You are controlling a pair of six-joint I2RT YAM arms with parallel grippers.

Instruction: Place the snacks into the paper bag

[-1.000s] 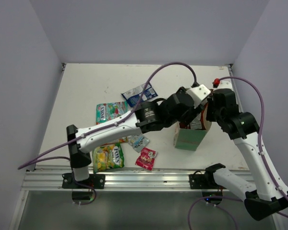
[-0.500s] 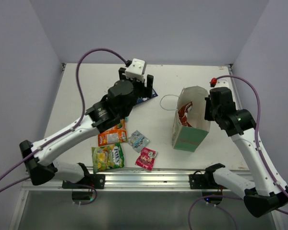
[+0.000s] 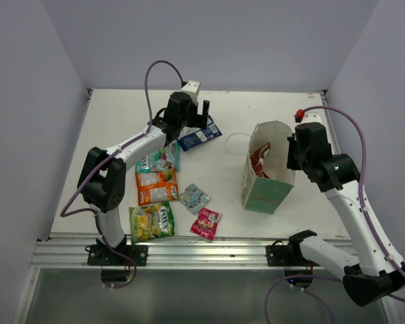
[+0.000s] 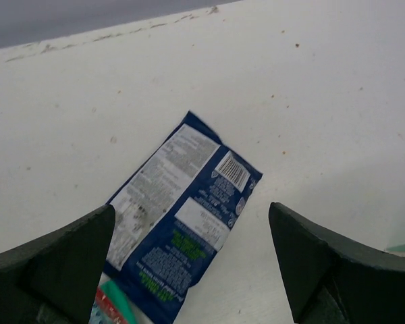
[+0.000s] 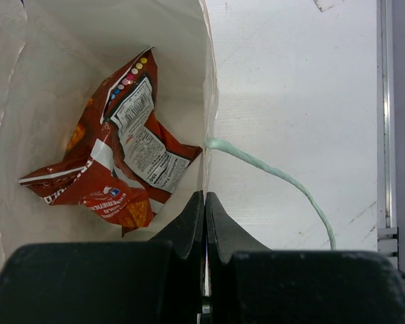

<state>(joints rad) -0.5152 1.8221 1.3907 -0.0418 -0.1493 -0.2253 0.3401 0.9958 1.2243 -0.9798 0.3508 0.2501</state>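
Note:
My left gripper is straddling the blue packet with spread fingers, and its barcode end [image 3: 214,129] is clear of neighbours, so I keep lowering until the fingers can pinch its printed back [image 3: 199,137].
The paper bag [image 3: 264,192] stands open right of centre, with a red packet [image 3: 259,158] inside it. My right gripper [image 3: 294,154] is shut on the bag's right rim; the right wrist view shows the jaws [image 5: 204,197] pinching the paper wall [image 5: 54,74], with the red packet [image 5: 115,169] lying inside. My left gripper [image 3: 197,119] is open and empty just above a blue packet [image 3: 198,135]. In the left wrist view the blue packet [image 4: 182,223] lies flat, printed back up, between my spread fingers [image 4: 54,263].
Other packets lie left of the bag: a green one [image 3: 158,158], an orange one [image 3: 155,187], a silvery one [image 3: 194,198], a pink one [image 3: 206,223] and a yellow-green one [image 3: 152,221]. The bag's string handles [image 3: 235,143] [image 5: 277,175] stick out from its rim above the table. Walls enclose three sides.
My left gripper has left the bag's mouth and swung left and back to hover over the blue packet. The red packet now lies in the bag. The right arm has not moved.

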